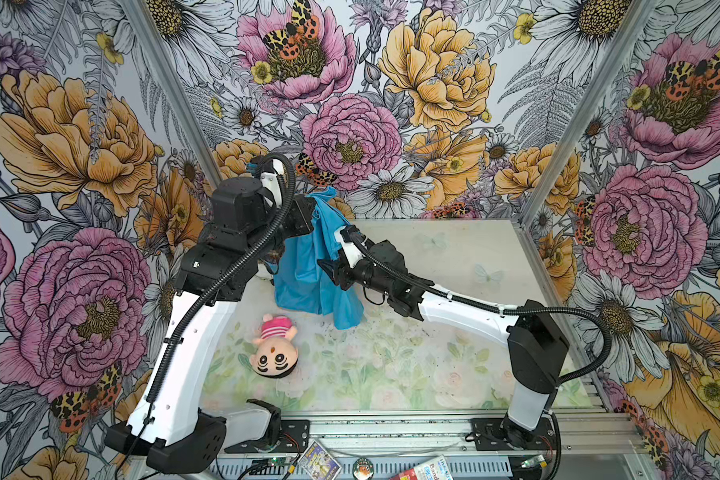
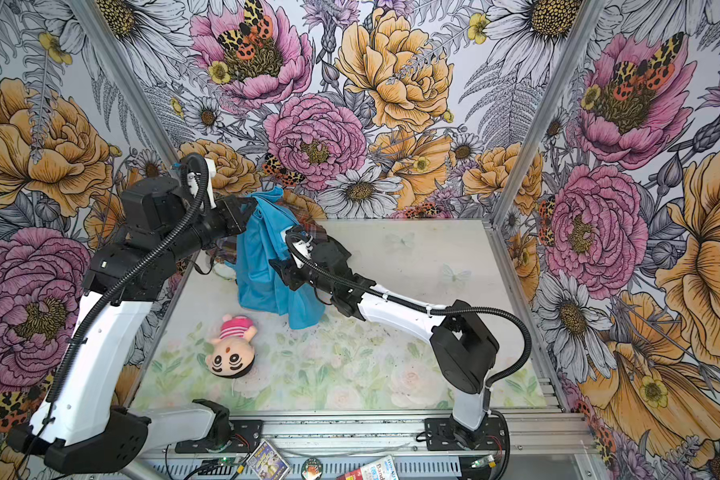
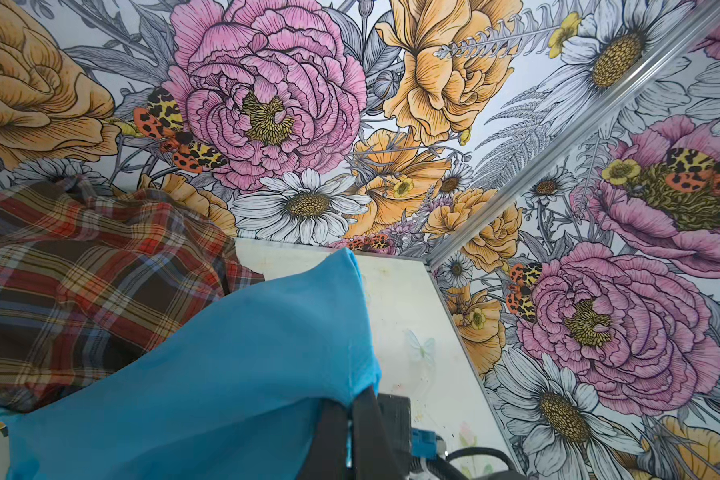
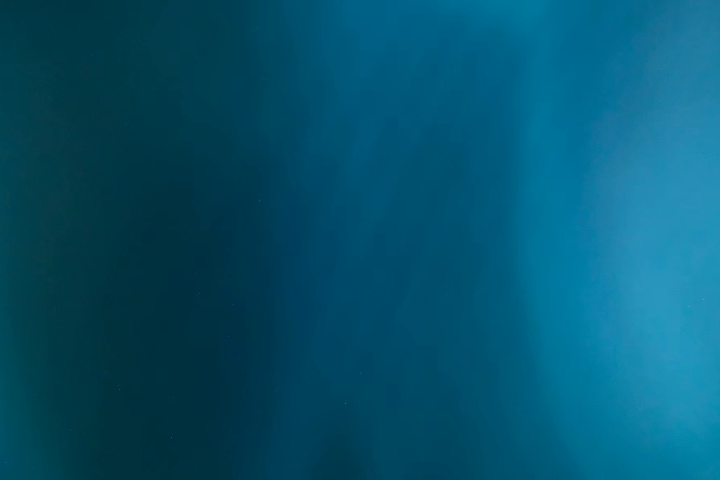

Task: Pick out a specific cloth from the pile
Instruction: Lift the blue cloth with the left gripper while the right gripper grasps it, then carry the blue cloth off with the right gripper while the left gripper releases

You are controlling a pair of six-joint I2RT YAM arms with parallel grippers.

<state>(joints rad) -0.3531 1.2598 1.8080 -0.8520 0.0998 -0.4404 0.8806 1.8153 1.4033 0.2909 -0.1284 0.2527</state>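
The turquoise-blue cloth (image 1: pixel 299 276) is hanging from the robot's left gripper in front of the pile, so next the right gripper grabs the cloth's middle and carries the cloth to open table space (image 1: pixel 488 270).
The turquoise-blue cloth (image 1: pixel 304 286) (image 2: pixel 258 282) hangs above the table at the back left in both top views. Its lower edge is near the table. My left gripper (image 1: pixel 310 205) (image 2: pixel 250 208) is shut on its top corner. In the left wrist view the black fingers (image 3: pixel 366 428) pinch the cloth (image 3: pixel 225 365). My right gripper (image 1: pixel 326 268) (image 2: pixel 276 266) presses into the cloth's middle from the right. Blue fabric (image 4: pixel 599 249) fills the right wrist view, so its jaws are hidden. The pile's plaid shirt (image 3: pixel 100 270) (image 2: pixel 308 226) lies behind the cloth.
A plush doll (image 1: pixel 273 347) (image 2: pixel 229 349) lies on the floral table in front of the cloth. Floral walls and metal corner posts (image 1: pixel 558 145) close in the back and sides. Small cards (image 1: pixel 319 457) lie on the front rail.
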